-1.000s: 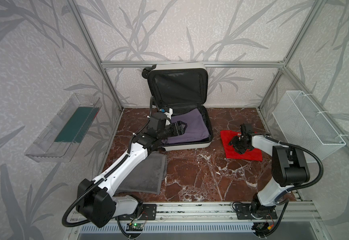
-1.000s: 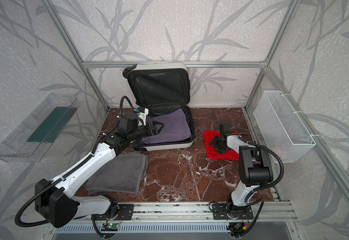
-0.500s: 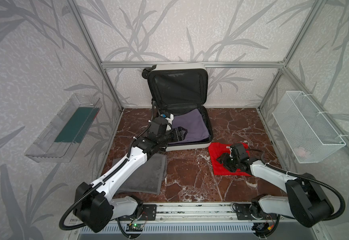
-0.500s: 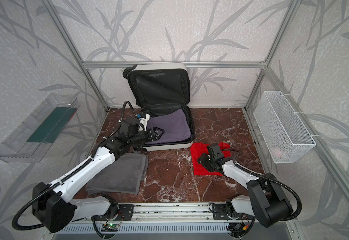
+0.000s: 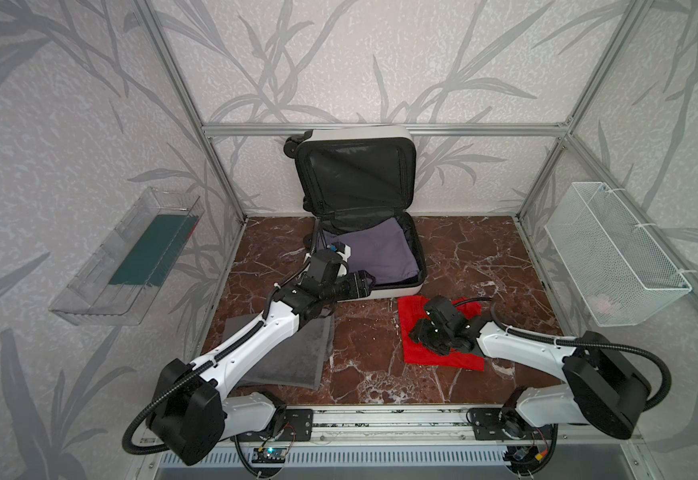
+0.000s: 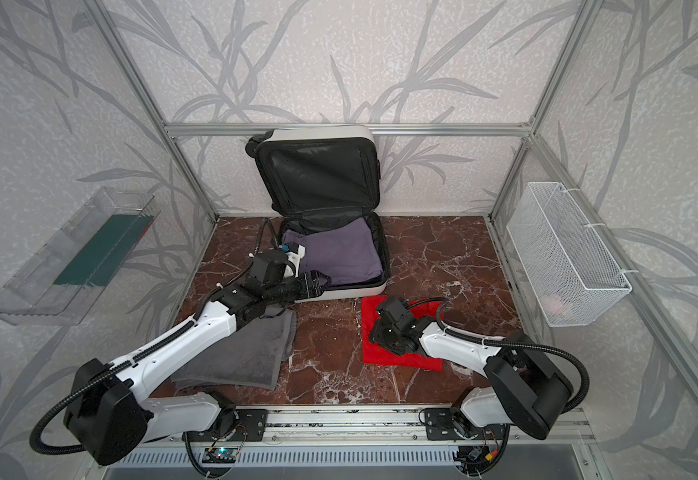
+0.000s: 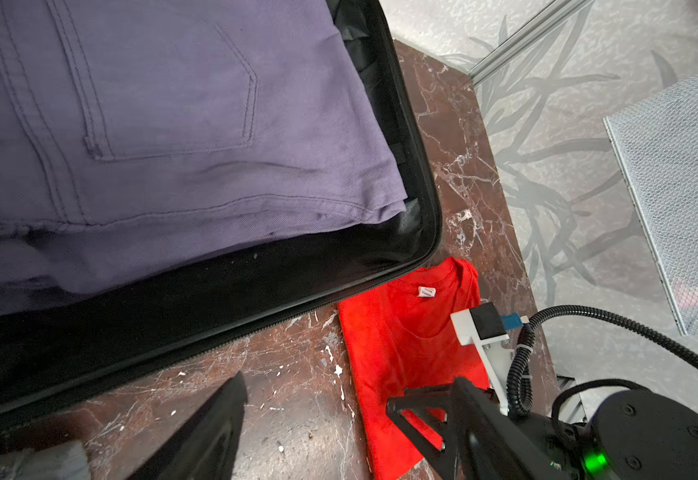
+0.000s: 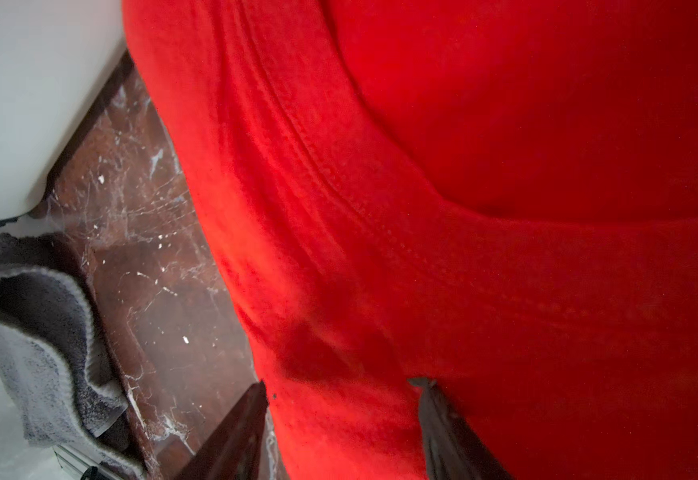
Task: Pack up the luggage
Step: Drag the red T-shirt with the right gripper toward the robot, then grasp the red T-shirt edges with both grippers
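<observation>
My right gripper is covering the red T-shirt's edge (image 5: 404,332) closest to the grey towel. It should take the opposite edge (image 5: 476,308) and leave this edge for my left gripper.
The luggage (image 5: 397,286) (image 6: 355,289) lies open at the back middle, lid upright, black lining showing. Folded purple trousers (image 5: 380,253) (image 7: 152,124) fill its base. My left gripper (image 5: 366,284) (image 7: 316,390) hovers open at the case's front left rim, with floor and part of the red T-shirt showing between its fingers. A red T-shirt (image 5: 406,311) (image 6: 380,359) (image 7: 401,353) (image 8: 505,166) lies flat on the floor right of the case. My right gripper (image 5: 417,332) (image 8: 339,382) is low over its left edge, jaws apart; one finger is beside the floor, the other over the cloth.
A folded grey towel (image 5: 297,357) (image 8: 39,332) lies on the floor under my left arm. A clear bin (image 5: 131,257) holding something dark green hangs on the left wall. A white wire basket (image 5: 613,253) hangs on the right wall.
The red T-shirt and my right gripper have shifted left and toward the front. My left gripper has drawn back from over the trousers to the case's front rim.
</observation>
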### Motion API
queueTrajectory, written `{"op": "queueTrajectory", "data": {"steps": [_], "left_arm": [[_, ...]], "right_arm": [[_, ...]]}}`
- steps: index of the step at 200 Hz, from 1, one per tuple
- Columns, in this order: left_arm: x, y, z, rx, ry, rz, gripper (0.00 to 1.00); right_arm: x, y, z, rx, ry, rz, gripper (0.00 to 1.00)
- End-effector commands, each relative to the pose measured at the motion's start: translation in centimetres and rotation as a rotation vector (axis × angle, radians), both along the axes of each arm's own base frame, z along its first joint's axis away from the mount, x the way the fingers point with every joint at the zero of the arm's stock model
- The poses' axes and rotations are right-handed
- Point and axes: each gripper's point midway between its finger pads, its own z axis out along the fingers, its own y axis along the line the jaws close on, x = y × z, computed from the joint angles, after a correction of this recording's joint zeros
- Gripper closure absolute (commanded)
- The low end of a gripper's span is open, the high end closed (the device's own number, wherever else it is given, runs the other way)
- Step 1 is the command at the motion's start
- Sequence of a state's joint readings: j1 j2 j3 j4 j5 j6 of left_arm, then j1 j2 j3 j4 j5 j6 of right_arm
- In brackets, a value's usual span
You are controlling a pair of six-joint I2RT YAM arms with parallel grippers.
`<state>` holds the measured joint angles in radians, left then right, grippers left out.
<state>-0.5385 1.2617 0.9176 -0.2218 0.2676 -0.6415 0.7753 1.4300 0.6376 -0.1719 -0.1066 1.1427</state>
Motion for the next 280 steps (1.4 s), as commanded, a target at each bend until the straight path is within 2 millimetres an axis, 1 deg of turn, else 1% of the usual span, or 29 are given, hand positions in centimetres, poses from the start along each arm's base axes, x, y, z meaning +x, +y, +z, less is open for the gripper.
{"op": "queueTrajectory", "data": {"steps": [1,12,21,32,48,58,68,76,92,113,130,132,149,158,173,183,226,251,280], "left_arm": [[-0.3,0.4,-0.2,-0.003,-0.011,0.024,0.21],[-0.4,0.7,-0.6,0.004,-0.007,0.032,0.21],[-0.5,0.8,-1.0,0.011,-0.002,0.034,0.21],[-0.8,1.0,-1.4,0.017,0.005,0.035,0.21],[-1.1,1.1,-2.0,0.025,0.013,0.03,0.21],[-1.2,1.2,-2.4,0.031,0.021,0.025,0.21],[-1.5,1.1,-2.8,0.033,0.027,0.013,0.21],[-1.6,0.9,-3.1,0.033,0.034,0.001,0.21],[-1.9,0.6,-3.6,0.03,0.042,-0.02,0.21],[-2.4,-0.3,-4.3,0.027,0.048,-0.053,0.21],[-2.9,-1.1,-5.3,0.039,0.07,-0.079,0.21],[-3.0,-1.2,-5.3,0.038,0.07,-0.083,0.21],[-3.6,-2.2,-6.5,0.041,0.094,-0.111,0.21],[-3.9,-2.9,-7.1,0.043,0.105,-0.128,0.21],[-4.4,-3.8,-8.1,0.049,0.127,-0.154,0.22],[-4.8,-4.5,-8.7,0.053,0.145,-0.17,0.22],[-5.4,-6.4,-11.2,0.038,0.195,-0.195,0.23],[-5.8,-7.1,-12.7,0.043,0.221,-0.208,0.24],[-6.0,-7.8,-13.7,0.043,0.236,-0.215,0.24]], "right_arm": [[-3.5,0.2,-3.4,-0.094,0.144,0.054,0.4],[-3.3,1.5,-2.8,-0.075,0.135,0.098,0.41],[-3.0,2.3,-2.1,-0.061,0.119,0.129,0.41],[-2.7,2.7,-0.9,-0.05,0.088,0.162,0.41],[-2.1,2.5,1.2,-0.062,0.027,0.204,0.41],[-1.9,1.8,2.4,-0.075,-0.004,0.219,0.4],[-1.7,0.7,3.4,-0.089,-0.033,0.219,0.4],[-1.6,-0.5,4.1,-0.097,-0.049,0.205,0.4],[-1.2,-3.5,4.7,-0.115,-0.074,0.15,0.4],[-0.5,-7.9,4.6,-0.109,-0.098,0.035,0.4],[-0.4,-11.5,4.3,-0.09,-0.079,-0.066,0.4],[-0.5,-11.6,4.3,-0.079,-0.074,-0.065,0.4],[-0.4,-14.7,3.8,-0.046,-0.049,-0.165,0.4],[-0.5,-15.7,3.5,-0.02,-0.037,-0.2,0.4],[-0.6,-16.4,3.1,-0.004,-0.021,-0.222,0.4],[-0.6,-16.6,2.9,-0.007,-0.013,-0.222,0.4],[-0.7,-16.4,1.2,-0.003,0.015,-0.218,0.4],[-0.7,-16.3,0.3,0.004,0.033,-0.218,0.4],[-0.7,-15.8,-0.3,0.029,0.06,-0.202,0.39]]}}
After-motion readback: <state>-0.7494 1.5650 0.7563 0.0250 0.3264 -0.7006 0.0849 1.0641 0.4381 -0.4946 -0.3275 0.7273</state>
